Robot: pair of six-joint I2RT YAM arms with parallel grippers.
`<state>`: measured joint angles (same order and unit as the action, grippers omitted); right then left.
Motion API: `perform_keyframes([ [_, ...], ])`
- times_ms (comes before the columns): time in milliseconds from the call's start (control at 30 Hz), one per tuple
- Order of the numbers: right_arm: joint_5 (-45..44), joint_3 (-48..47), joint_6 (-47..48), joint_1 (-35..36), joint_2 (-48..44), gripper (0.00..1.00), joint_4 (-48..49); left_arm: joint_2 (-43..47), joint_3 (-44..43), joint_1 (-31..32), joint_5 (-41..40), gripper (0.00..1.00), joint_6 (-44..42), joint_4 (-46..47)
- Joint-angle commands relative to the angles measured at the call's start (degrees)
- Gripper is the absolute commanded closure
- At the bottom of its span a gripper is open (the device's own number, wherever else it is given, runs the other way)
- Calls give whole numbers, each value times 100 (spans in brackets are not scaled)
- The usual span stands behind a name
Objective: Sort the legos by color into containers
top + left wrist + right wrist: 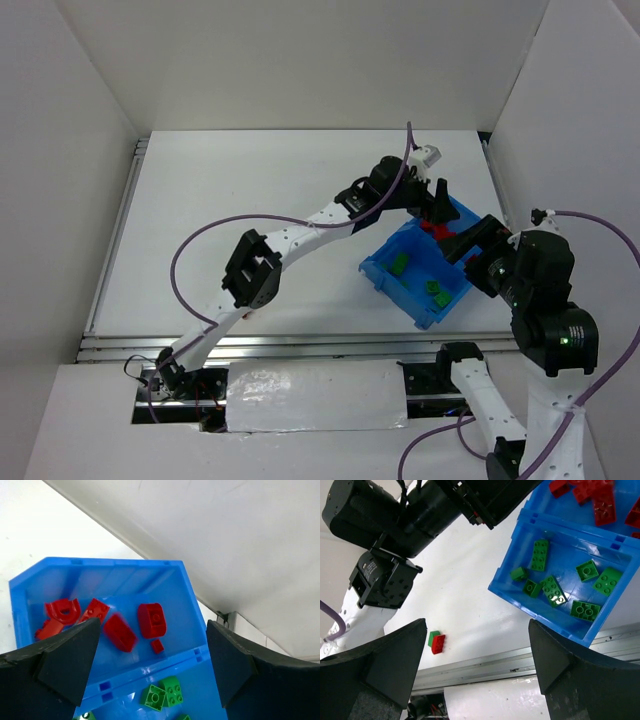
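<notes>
A green lego [433, 637] is stuck to the red lego outside the bin. My right gripper should hold the red lego [438, 644] while my left gripper pulls the green one off.
The blue bin [375, 275] stands at the right of the table, with a divider across it. Its far compartment holds several red legos [151, 620], one of them [120, 632] blurred. The near compartment holds several green legos [552, 590]. My left gripper [438, 205] hangs open and empty over the red compartment, as the left wrist view [150, 665] shows. My right gripper [462, 248] is open and empty above the bin's right side; its wrist view [477, 665] looks down past the bin [540, 609]. A red and a green lego [436, 641] lie together on the table.
An aluminium rail [300, 345] runs along the table's near edge. White walls [80, 150] close in the left, back and right. The left arm [260, 265] stretches diagonally across the table's middle. The bin sits close to the right wall.
</notes>
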<state>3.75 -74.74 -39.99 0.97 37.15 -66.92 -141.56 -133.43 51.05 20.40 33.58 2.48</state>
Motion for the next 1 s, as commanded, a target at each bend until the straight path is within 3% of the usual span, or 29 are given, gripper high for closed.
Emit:
perform_keyframes([
  [0, -85, -129, 114, 105, 29, 10, 64, 154, -272, -51, -194, 1, -44, 131],
  [33, -76, -76, 131, 114, 30, 10, 125, 268, -246, -86, -308, 0, -184, -1],
  [100, -50, 20, 184, 140, 38, 10, 222, 899, -10, -279, -1272, 0, -291, -843],
  [167, 195, 257, 298, 157, 152, 7, 450, 1967, 1016, -690, -2446, 1, -29, -1535],
  [267, 669, 662, 448, 324, 651, 0, 732, 3522, 2756, -1532, -3128, 1, 587, -2223],
  [300, 619, 819, 404, 525, 784, 0, 950, 3886, 3500, -1780, -3670, 0, 945, -2861],
  [400, -653, 742, 1, 2341, 1442, 0, 1372, 5249, 4794, -2896, -4184, 1, 1456, -4051],
  [433, -769, 646, 104, 3120, 1975, 1, 1496, 5861, 5052, -3508, -4228, 0, 1519, -4289],
  [533, -121, 610, 973, 4231, 3056, 1, 2567, 6856, 5914, -4581, -4369, 1, 1581, -4896],
  [700, -682, -364, 2247, 5474, 5376, 0, 3017, 7650, 6521, -5823, -4046, 1, 1196, -5363],
  [800, -587, -962, 2635, 5870, 6257, 0, 3393, 7914, 6566, -6184, -3738, 0, 905, -5486],
  [967, -401, -1745, 2812, 6090, 7314, 0, 3852, 8109, 6339, -6265, -3219, 0, 527, -5644],
])
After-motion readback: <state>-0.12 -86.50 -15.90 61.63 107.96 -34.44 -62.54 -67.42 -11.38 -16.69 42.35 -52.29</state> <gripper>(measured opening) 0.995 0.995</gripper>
